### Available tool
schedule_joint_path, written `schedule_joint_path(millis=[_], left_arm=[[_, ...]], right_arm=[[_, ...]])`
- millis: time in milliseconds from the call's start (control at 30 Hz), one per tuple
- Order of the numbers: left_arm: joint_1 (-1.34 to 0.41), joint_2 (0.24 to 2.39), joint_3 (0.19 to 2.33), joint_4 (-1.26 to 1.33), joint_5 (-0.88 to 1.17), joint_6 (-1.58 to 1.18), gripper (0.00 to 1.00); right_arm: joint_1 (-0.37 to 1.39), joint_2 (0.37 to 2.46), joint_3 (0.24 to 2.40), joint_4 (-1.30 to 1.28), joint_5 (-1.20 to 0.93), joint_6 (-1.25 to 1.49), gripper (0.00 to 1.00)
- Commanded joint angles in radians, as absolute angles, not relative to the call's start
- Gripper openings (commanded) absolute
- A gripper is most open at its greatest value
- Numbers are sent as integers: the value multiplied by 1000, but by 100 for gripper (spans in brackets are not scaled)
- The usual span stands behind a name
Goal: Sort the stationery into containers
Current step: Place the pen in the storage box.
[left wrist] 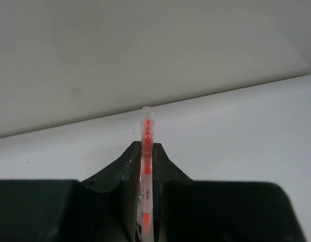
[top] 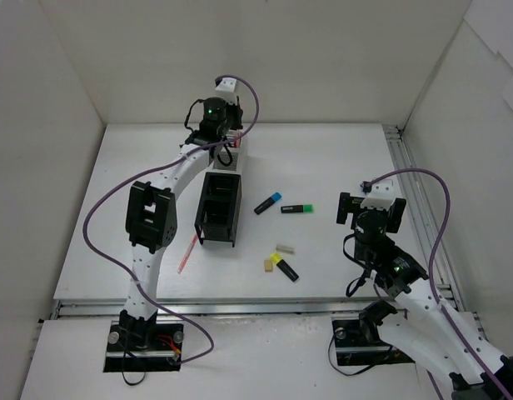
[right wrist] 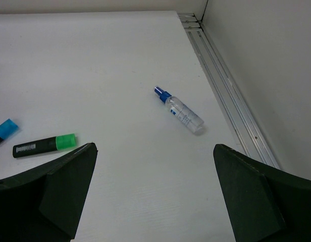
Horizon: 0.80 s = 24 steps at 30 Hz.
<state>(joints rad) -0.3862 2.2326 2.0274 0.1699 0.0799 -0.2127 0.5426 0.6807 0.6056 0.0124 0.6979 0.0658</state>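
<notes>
The loose red pen lies past the black boxes from the robot's right gripper, so next the left gripper picks it up and hands it to the right gripper.
My left gripper hangs over the far white end of the container row. In the left wrist view it is shut on a thin red pen that stands upright between the jaws. The two black boxes are nearer in the row. Another red pen lies left of them. Blue-capped, green-capped and yellow-capped highlighters and two beige erasers lie mid-table. My right gripper is open and empty above the table, right of the green highlighter.
A small clear bottle with a blue cap lies ahead of my right gripper. A metal rail runs along the table's right edge by the side wall. The back wall stands just beyond the left gripper.
</notes>
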Motion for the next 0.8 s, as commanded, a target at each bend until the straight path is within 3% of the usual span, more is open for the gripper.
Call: schedule_joint_path(millis=[0,233,267,433,467,633,767], left_arm=[[-370,2117,1953,325,52,-222,7],[-400,1971,1777,368,8,-181,48],[-400,1953,1767,361,9,-184,62],[-400,1778,1665,285,21,-184,87],[-400,1737,1631,279,23,-183,99],[-400,1462,1478,-31,5,-213,99],[-379,1210,1263,-253,-133,-336,99]], right_arm=[[540,686,611,86,732,61,98],[541,666,612,75,710,69,98],[537,660,612,74,709,71,98],[537,617,611,61,681,84,98],[537,611,606,60,675,84,98],[537,588,609,52,632,97,98],[537,597,617,48,607,106,98]])
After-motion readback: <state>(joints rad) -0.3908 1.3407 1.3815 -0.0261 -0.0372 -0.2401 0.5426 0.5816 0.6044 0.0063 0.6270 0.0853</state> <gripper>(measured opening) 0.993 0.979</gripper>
